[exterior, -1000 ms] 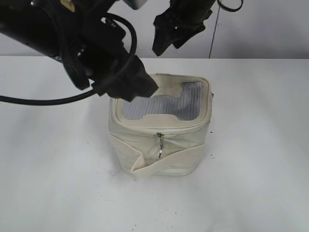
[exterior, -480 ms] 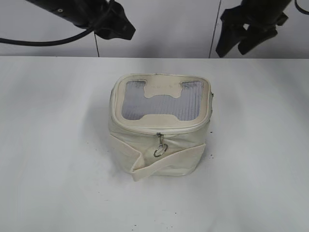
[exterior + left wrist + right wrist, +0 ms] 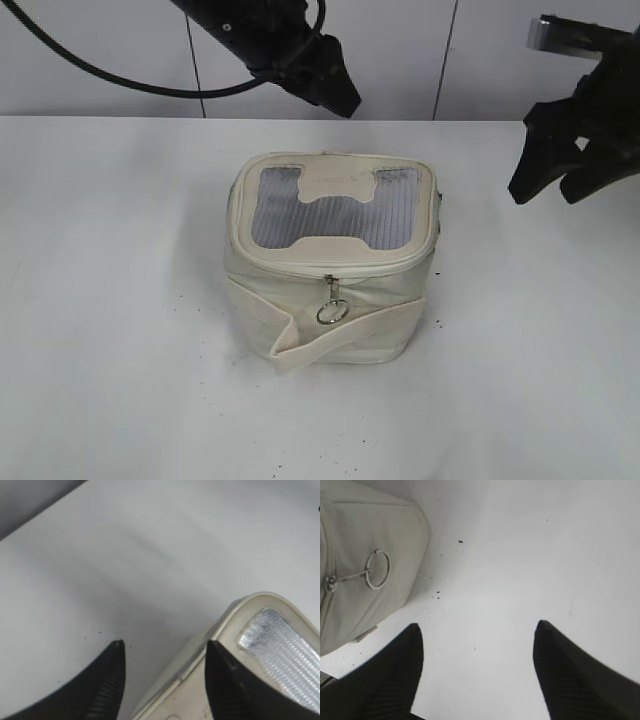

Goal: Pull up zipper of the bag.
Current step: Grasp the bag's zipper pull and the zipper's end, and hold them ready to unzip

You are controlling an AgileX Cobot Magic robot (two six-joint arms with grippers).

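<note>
The bag stands unheld with the ring [image 3: 333, 311] hanging on its front. Next, I steady the lid [image 3: 384, 176] with my left gripper before taking the ring with my right gripper.
The cream-white boxy bag [image 3: 330, 320] stands mid-table with its grey ribbed window top and wide strap. The zipper track runs under the lid rim, and a silver pull with a round ring [image 3: 332, 310] hangs at the front. That ring also shows in the right wrist view [image 3: 377, 570] on the bag's side [image 3: 360, 540]. My left gripper [image 3: 335, 95] is open and empty, raised behind the bag; its jaws [image 3: 162, 647] hover over a bag corner [image 3: 245, 615]. My right gripper [image 3: 550, 190] is open and empty, raised to the bag's right, jaws [image 3: 477, 630] over bare table.
The white table [image 3: 120, 300] carries small dark specks near the bag's base. A grey wall with vertical seams [image 3: 450, 60] stands behind. A black cable [image 3: 120, 85] trails from the left arm at top left.
Both arms have pulled away from the bag: the left moved back off the lid to behind it, and the right swung out to the right and lower. The zipper pull's ring now hangs face-on.
</note>
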